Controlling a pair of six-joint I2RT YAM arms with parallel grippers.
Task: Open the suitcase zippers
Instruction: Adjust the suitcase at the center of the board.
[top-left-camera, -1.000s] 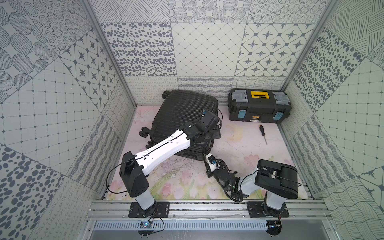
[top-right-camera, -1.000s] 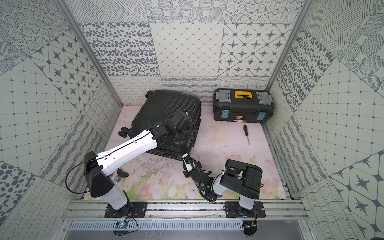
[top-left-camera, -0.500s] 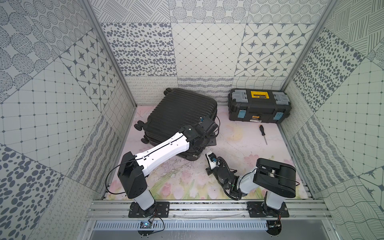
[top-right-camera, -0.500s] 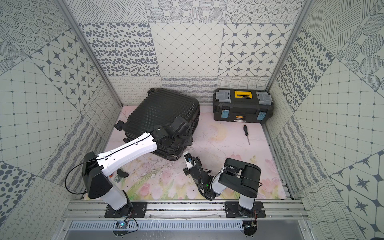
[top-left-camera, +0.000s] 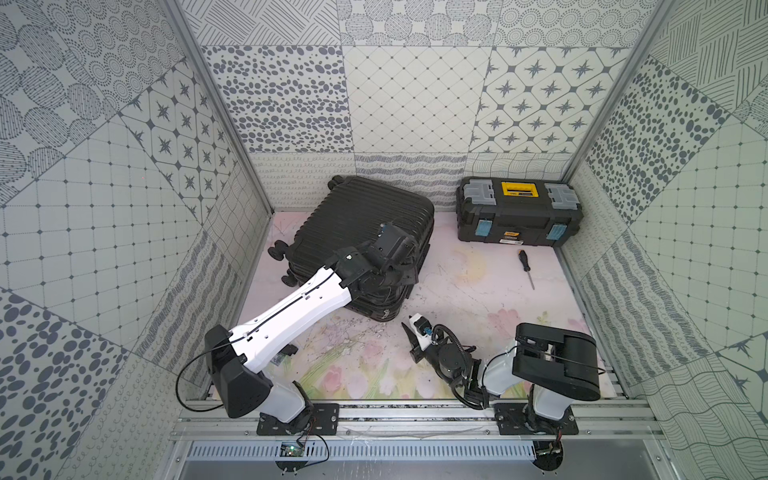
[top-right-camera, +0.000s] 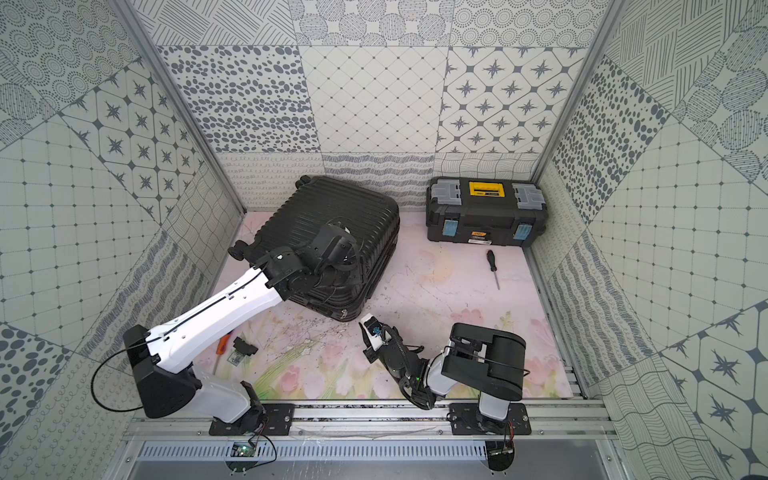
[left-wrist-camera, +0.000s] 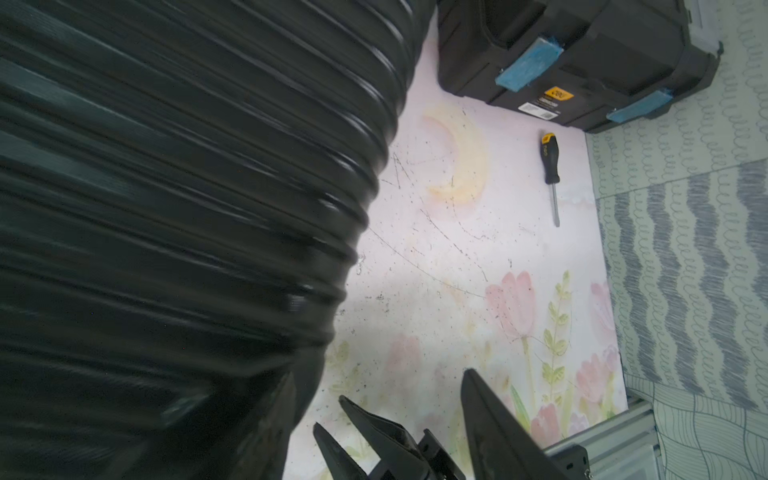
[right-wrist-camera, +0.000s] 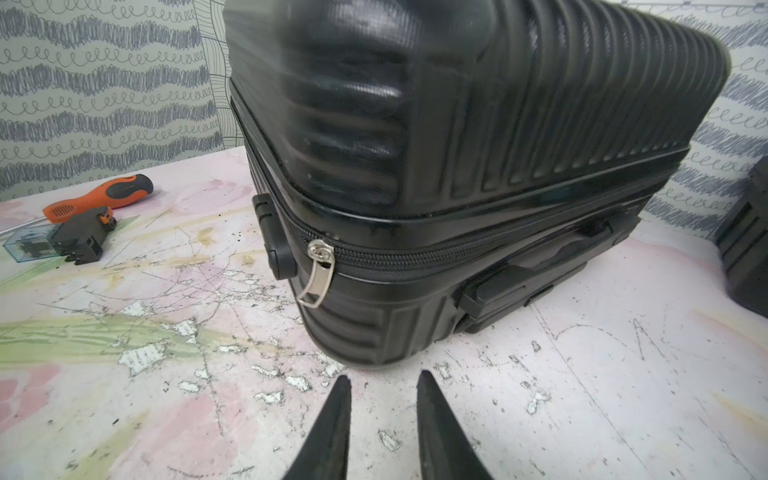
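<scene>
The silver pull at the suitcase's near corner is hanging past the open fingers of my right gripper, so next my right gripper moves closer and pinches the pull's lower end.
The black ribbed suitcase lies flat at the back left, in both top views. Its zippers run closed along the seam facing my right wrist view, with a silver pull hanging at the near corner. My left gripper reaches over the case's front right edge. Its jaws stand open, one finger against the shell and only floor between them. My right gripper hovers low over the floor just short of that corner, open and empty.
A black toolbox with a yellow label stands at the back right, with a black-handled screwdriver lying in front of it. An orange-handled screwdriver and a small black part lie left of the suitcase's near corner.
The suitcase's wheel end has swung left, and my left gripper has slid left over it. My right gripper has backed a little away from the corner.
</scene>
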